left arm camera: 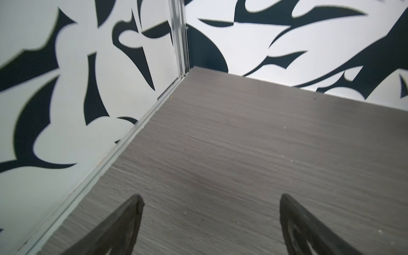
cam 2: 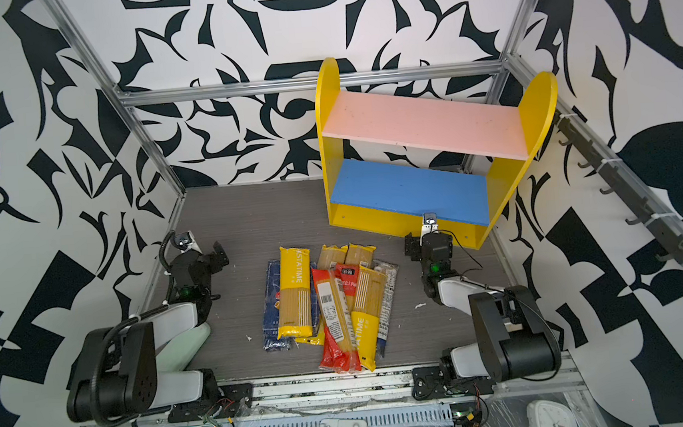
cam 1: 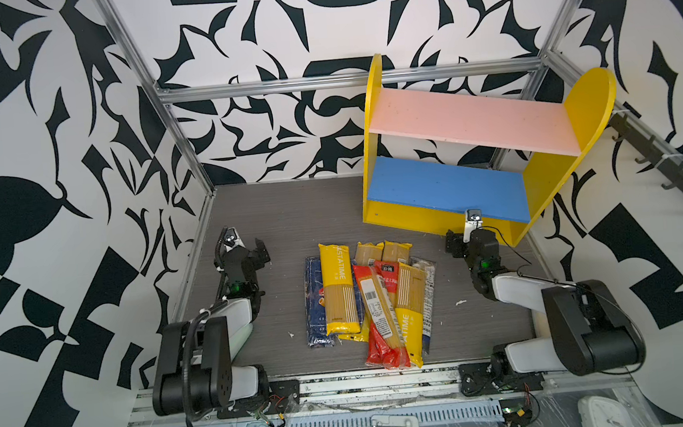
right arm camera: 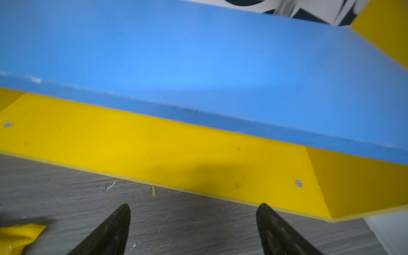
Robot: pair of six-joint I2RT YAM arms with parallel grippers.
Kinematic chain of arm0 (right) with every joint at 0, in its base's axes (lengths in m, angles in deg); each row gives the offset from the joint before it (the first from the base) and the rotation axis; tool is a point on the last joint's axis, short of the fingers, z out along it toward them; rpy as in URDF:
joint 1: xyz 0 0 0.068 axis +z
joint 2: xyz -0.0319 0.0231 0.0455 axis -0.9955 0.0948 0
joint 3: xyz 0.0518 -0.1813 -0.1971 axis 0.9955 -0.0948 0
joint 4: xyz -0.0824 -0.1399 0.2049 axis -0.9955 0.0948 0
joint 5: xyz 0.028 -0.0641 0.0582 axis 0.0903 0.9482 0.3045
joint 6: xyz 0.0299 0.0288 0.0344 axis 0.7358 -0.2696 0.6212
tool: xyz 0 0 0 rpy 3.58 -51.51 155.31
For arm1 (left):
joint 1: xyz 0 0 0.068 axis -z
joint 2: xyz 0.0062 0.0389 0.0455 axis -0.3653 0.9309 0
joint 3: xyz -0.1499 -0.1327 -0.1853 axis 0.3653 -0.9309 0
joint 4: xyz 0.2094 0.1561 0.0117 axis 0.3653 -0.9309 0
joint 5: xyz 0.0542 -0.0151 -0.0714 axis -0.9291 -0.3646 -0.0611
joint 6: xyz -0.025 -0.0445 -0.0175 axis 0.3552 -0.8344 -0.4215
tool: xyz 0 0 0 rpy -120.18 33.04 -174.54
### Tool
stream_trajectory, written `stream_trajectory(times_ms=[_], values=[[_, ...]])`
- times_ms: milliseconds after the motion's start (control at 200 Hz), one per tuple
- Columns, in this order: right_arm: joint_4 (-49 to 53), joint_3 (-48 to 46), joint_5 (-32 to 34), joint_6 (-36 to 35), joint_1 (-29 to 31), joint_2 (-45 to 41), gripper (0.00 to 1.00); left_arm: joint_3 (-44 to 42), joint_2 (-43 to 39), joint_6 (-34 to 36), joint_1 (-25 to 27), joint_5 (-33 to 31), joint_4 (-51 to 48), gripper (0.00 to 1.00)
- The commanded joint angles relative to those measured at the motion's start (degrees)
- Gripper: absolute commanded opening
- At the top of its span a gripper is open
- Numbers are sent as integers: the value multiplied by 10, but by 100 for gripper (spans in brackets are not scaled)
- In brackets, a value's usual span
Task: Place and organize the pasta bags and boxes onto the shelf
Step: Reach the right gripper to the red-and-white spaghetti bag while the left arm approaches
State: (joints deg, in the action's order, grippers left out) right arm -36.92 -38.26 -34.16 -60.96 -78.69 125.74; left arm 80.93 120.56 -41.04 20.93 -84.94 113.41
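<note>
The red-ended bag [cam 1: 380, 310] lies uncovered on top of the pile, so the robot's open right gripper should keep going to the bag's near end [cam 1: 398, 349] and close there.
The shelf [cam 1: 470, 121] [cam 2: 420, 125] stands at the back right with its pink and blue boards bare. Several pasta bags lie piled mid-table: a yellow-ended bag [cam 1: 338, 290] on a dark blue pack [cam 1: 315, 304], a red-ended bag [cam 1: 376, 312], and a dark-ended bag [cam 1: 428, 299]. My left gripper [cam 1: 259, 251] [left arm camera: 209, 203] is open over bare table, left of the pile. My right gripper [cam 1: 454, 244] [right arm camera: 193, 209] is open and empty just in front of the shelf's yellow base [right arm camera: 154, 150]. A yellow bag corner [right arm camera: 17, 236] shows in the right wrist view.
Patterned walls and aluminium posts [cam 1: 185, 151] enclose the grey table [cam 1: 282, 219]. A grey hook rail [cam 1: 660, 156] runs along the right wall. White scraps [cam 1: 460, 302] lie on the table. Two clocks [cam 1: 601, 413] sit below the front rail.
</note>
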Motion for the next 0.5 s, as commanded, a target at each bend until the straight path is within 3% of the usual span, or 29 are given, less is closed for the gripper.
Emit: stream_trajectory(times_ms=[0, 40, 115, 240, 285, 445, 495], values=[[128, 51, 61, 34, 16, -31, 89, 34, -52, -34, 13, 9, -114, 99], [164, 70, 75, 34, 30, -35, 89, 46, -67, -41, 25, 9, -143, 99], [249, 120, 167, 39, 72, -30, 88, 75, -91, -51, 56, -5, -205, 99], [356, 185, 238, 50, 136, -17, 89, 116, -125, -47, 122, -47, -298, 99], [388, 202, 250, 63, 157, -16, 100, 127, -135, -45, 147, -72, -327, 99], [520, 275, 325, 129, 239, -9, 100, 159, -171, -79, 224, -122, -449, 99], [568, 298, 319, 144, 257, -5, 100, 166, -184, -103, 252, -140, -486, 99]])
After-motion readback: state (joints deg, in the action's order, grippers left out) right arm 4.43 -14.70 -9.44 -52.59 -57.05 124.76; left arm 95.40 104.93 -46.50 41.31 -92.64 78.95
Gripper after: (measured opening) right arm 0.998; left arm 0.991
